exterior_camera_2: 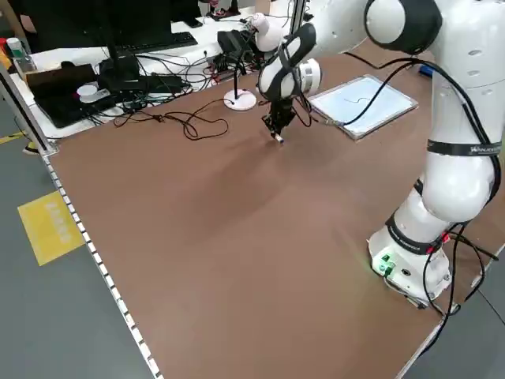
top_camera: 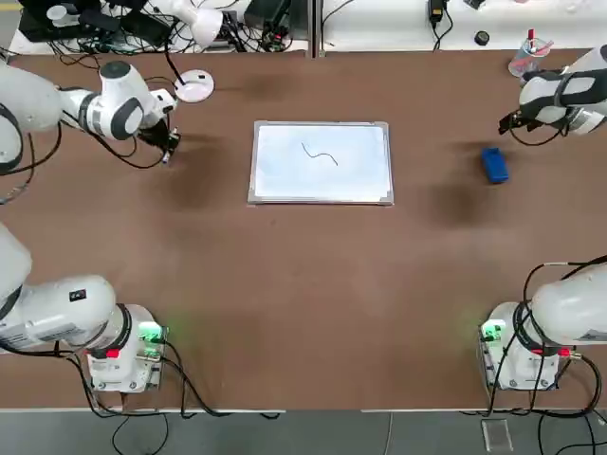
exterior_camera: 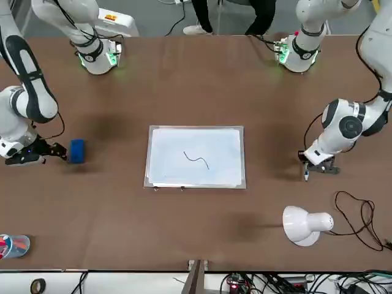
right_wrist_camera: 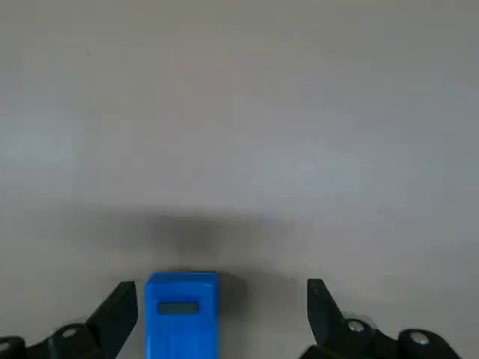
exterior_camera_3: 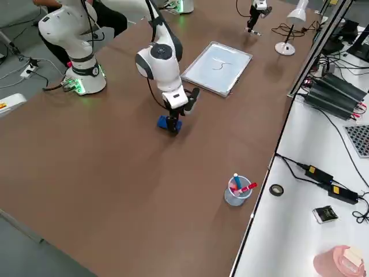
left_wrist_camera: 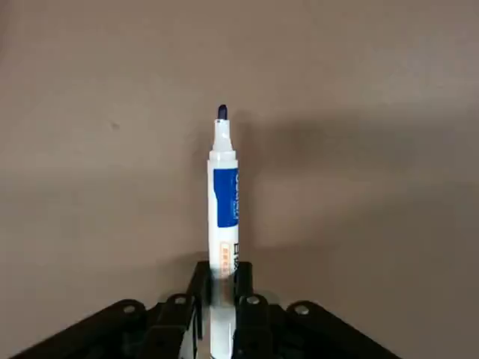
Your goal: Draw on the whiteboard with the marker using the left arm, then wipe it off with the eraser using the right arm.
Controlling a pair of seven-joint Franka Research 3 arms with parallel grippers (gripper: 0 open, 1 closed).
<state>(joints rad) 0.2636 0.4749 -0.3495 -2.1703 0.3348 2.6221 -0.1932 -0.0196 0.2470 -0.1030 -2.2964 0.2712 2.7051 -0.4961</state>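
Observation:
I can see that the whiteboard point(exterior_camera: 196, 157) lies flat along its whole silver frame point(exterior_camera: 195, 186). It will stay in place when I wipe away the squiggle with the blue eraser.
The whiteboard point(top_camera: 321, 162) lies flat mid-table with a thin dark squiggle on it, also seen in the front view point(exterior_camera: 196, 157). Well off the board's left edge, my left gripper point(top_camera: 169, 147) is shut on the marker point(left_wrist_camera: 224, 217), a white pen with a blue label and its bare dark tip pointing down at the table point(exterior_camera: 306, 174). The blue eraser point(top_camera: 494, 164) rests on the table right of the board. Just above it, my right gripper point(right_wrist_camera: 221, 314) is open. The eraser point(right_wrist_camera: 181, 314) lies between its fingertips, close to one finger point(right_wrist_camera: 120, 314).
A white desk lamp point(top_camera: 194, 87) stands on the table behind the left gripper, with a black cable trailing beside it point(exterior_camera: 358, 214). A clear cup of pens point(top_camera: 524, 59) sits at the far right corner, behind the right arm.

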